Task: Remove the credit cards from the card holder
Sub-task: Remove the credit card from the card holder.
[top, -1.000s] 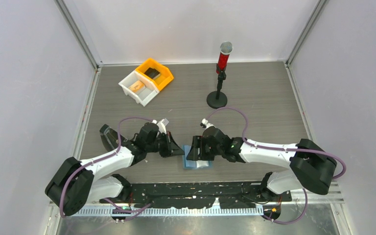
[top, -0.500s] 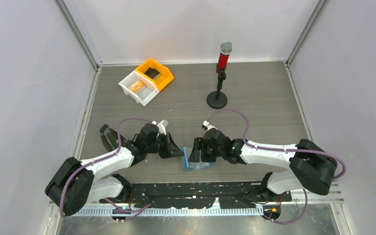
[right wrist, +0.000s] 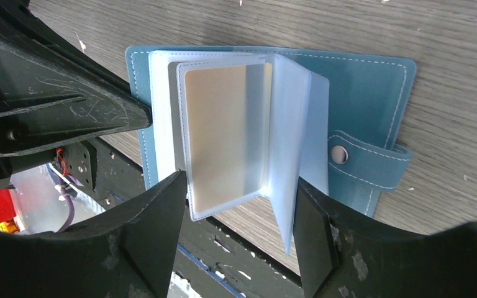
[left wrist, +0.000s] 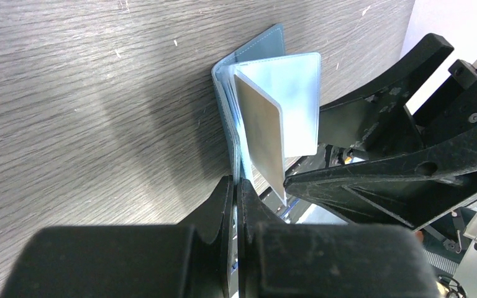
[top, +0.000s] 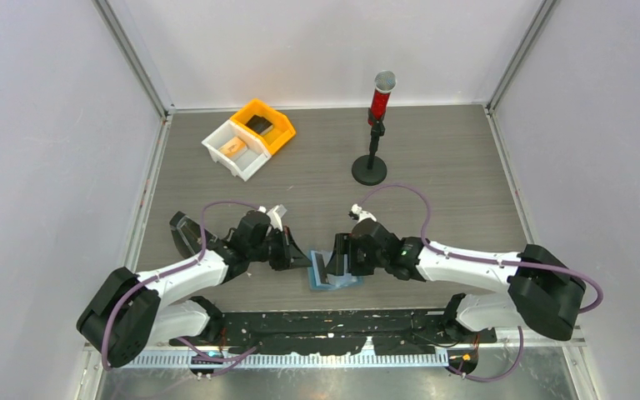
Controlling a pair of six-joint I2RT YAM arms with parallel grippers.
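My left gripper is pinching the holder's edge [left wrist: 228,133] while the card's sleeve is standing up. So my right gripper should keep the sleeve down and my left gripper should take the card [right wrist: 227,136].
The light-blue card holder [top: 337,281] lies open near the table's front edge, its clear sleeves fanned up. An orange-tan card [right wrist: 223,133] sits inside one upright sleeve and also shows in the left wrist view [left wrist: 262,133]. My left gripper [top: 302,258] is shut on the left edge of the holder [left wrist: 248,74], its jaws pinching the cover and sleeves [left wrist: 236,186]. My right gripper [top: 331,265] is open, and its fingers [right wrist: 155,230] straddle the sleeves from the near side, around the card's sleeve [right wrist: 236,217]. A dark card shows in the left part of the holder.
An orange bin [top: 279,125] holding a dark flat item and a white bin [top: 221,150] holding a small tan item stand at the back left. A red-and-black microphone stand [top: 372,167] is at the back middle. The black base frame [top: 342,321] runs along the table's front edge.
My right gripper has shifted slightly right and nearer over the holder, and its elbow has swung right. A sleeve now stands more upright. The left arm has held still.
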